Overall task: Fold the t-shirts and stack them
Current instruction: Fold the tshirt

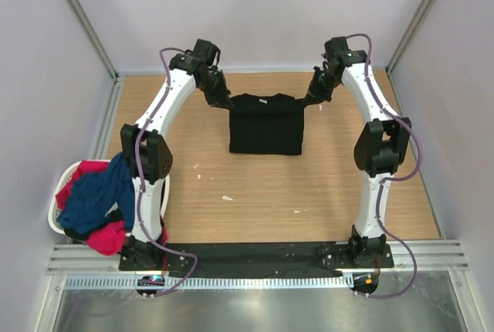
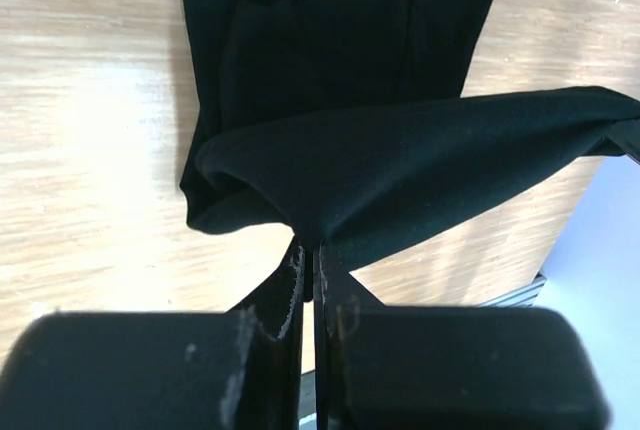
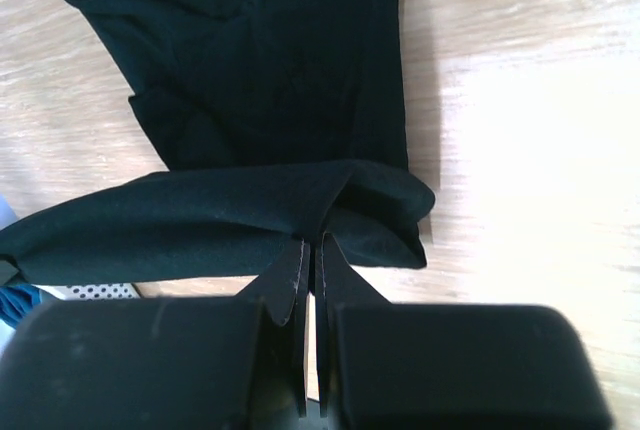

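Note:
I should keep moving the held edge toward the collar with my left gripper until the edge lies flat, because it goes straight across the black t-shirt below the t-shirt's collar.
A black t-shirt lies partly folded at the far middle of the wooden table. My left gripper is shut on its far left corner, and my right gripper is shut on its far right corner. The held edge is lifted off the table and stretched between the two grippers. In the left wrist view the black t-shirt rises into my left gripper. The right wrist view shows the black t-shirt pinched in my right gripper. A navy t-shirt and a red-pink t-shirt lie heaped together at the left.
A white laundry basket holds the heap at the table's left edge, beside the left arm's base. Grey walls close in the table on the left, far and right sides. Small white scraps lie on the wood.

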